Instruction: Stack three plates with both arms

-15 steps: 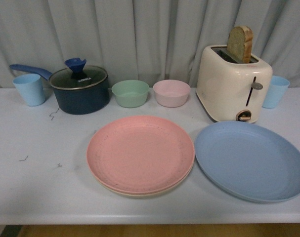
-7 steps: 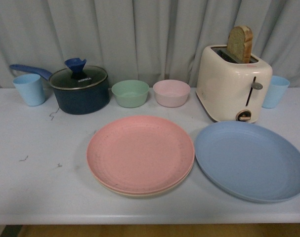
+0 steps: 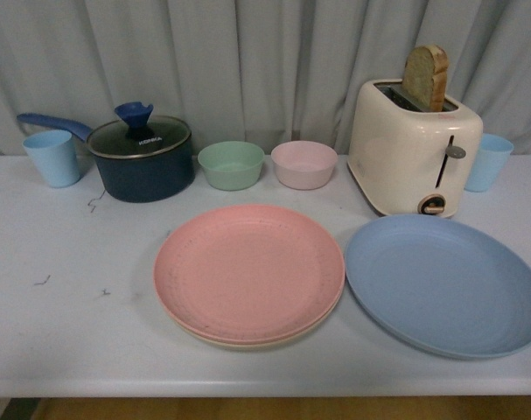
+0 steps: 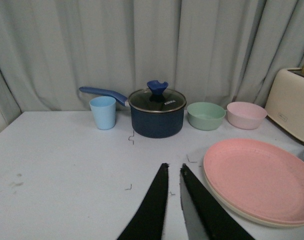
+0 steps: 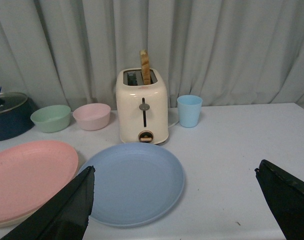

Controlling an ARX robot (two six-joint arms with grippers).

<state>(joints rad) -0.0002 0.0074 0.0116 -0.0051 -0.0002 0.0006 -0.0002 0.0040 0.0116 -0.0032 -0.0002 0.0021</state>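
Observation:
The blue plate [image 3: 444,285] will fit just as closely when I stack it, because only the beige plate's rim [image 3: 248,345] can be seen under the pink plate.
The pink plate [image 3: 248,271] lies on top of the beige plate [image 3: 239,339], of which only the rim shows, at the table's front middle. The blue plate [image 3: 442,284] lies flat beside them on the right, touching or nearly touching the stack. No gripper shows in the front view. In the left wrist view my left gripper [image 4: 173,167] is shut and empty above bare table, left of the pink plate [image 4: 259,177]. In the right wrist view my right gripper [image 5: 174,170] is wide open and empty, with the blue plate [image 5: 134,182] by its left finger [image 5: 66,207].
Along the back stand a light blue cup [image 3: 52,158], a dark blue lidded pot [image 3: 143,157], a green bowl [image 3: 231,164], a pink bowl [image 3: 303,164], a cream toaster [image 3: 414,157] with toast, and another blue cup [image 3: 488,163]. A grey curtain hangs behind the table [image 3: 64,289].

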